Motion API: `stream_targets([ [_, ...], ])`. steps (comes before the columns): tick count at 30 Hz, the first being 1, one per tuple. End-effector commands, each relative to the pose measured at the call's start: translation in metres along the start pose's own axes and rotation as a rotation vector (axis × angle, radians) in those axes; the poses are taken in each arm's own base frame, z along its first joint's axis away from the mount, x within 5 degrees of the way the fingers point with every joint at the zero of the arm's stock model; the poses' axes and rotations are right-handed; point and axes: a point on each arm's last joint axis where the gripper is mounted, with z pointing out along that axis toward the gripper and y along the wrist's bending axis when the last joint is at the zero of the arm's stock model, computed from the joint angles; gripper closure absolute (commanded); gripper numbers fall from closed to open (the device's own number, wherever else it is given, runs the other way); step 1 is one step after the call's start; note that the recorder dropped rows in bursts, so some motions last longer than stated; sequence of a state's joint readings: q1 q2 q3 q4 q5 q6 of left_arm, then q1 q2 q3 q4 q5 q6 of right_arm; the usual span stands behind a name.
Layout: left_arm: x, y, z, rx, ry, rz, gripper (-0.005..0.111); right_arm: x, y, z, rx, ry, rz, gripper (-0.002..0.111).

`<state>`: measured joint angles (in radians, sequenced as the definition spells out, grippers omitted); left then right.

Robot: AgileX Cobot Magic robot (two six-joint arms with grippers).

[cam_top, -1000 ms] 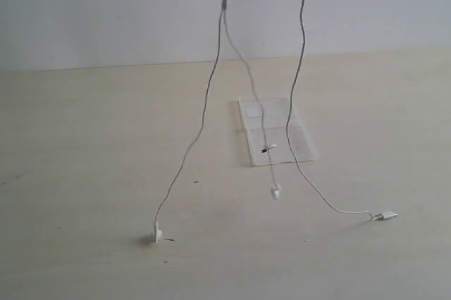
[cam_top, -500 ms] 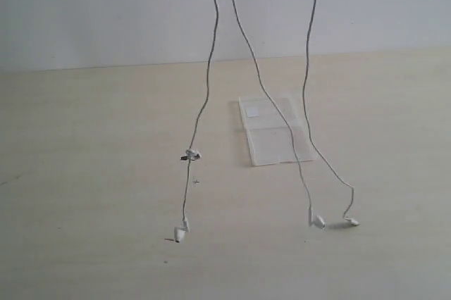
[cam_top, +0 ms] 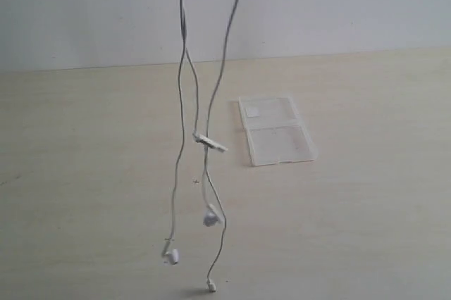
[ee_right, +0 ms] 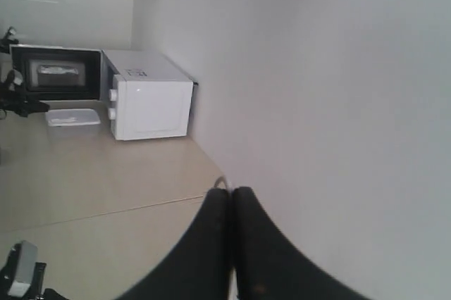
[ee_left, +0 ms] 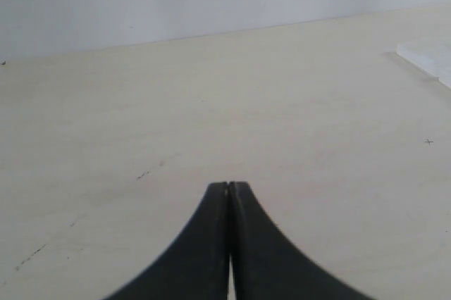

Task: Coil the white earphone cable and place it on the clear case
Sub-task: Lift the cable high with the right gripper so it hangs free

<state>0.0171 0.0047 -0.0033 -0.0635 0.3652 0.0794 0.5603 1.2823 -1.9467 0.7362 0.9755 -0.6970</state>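
Observation:
I should keep my right gripper up high and close my left gripper around the hanging parts of the cable (cam_top: 196, 89), because the earphone cable's loose ends (cam_top: 212, 217) hang apart below my right gripper.
The white earphone cable (cam_top: 182, 103) hangs in thin strands from above the top of the exterior view, left of the clear case (cam_top: 276, 131). Its inline piece (cam_top: 211, 144) dangles mid-height. Two earbuds (cam_top: 171, 255) (cam_top: 210, 217) and the plug (cam_top: 210, 286) swing just over the table. The case lies flat with a white sticker (cam_top: 252, 110) near its far corner. My right gripper (ee_right: 231, 191) is shut, and a small loop of the cable (ee_right: 223, 182) pokes out at its tips. My left gripper (ee_left: 229, 186) is shut low over the table, with nothing seen in it. Neither gripper appears in the exterior view.
The pale wooden table (cam_top: 84, 173) runs back to a white wall. In the right wrist view a white microwave (ee_right: 148, 103) and a clear tub (ee_right: 72, 117) stand far off. A flat pale edge (ee_left: 426, 60), likely the case, shows in the left wrist view.
The hanging strands have swung left and drawn together. The earbuds and plug have swung left past the front of the case and now dangle to its left.

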Motion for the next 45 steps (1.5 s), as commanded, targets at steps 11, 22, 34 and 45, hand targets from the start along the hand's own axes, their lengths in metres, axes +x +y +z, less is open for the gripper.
stream_targets([
  [11,0.0,0.0,0.0,-0.003,-0.013,-0.005,0.107,-0.01,0.005,-0.002,-0.053,-0.095,0.027,0.108],
  [22,0.0,0.0,0.0,-0.003,-0.013,-0.005,0.107,-0.01,0.005,-0.002,-0.052,-0.091,0.026,0.108],
  [34,0.0,0.0,0.0,-0.003,-0.013,-0.005,0.107,-0.01,0.006,-0.002,-0.058,-0.096,0.033,0.108],
  [45,-0.044,0.012,-0.013,0.024,-0.549,-0.591,0.107,-0.011,0.005,-0.002,-0.05,-0.104,0.034,0.108],
])
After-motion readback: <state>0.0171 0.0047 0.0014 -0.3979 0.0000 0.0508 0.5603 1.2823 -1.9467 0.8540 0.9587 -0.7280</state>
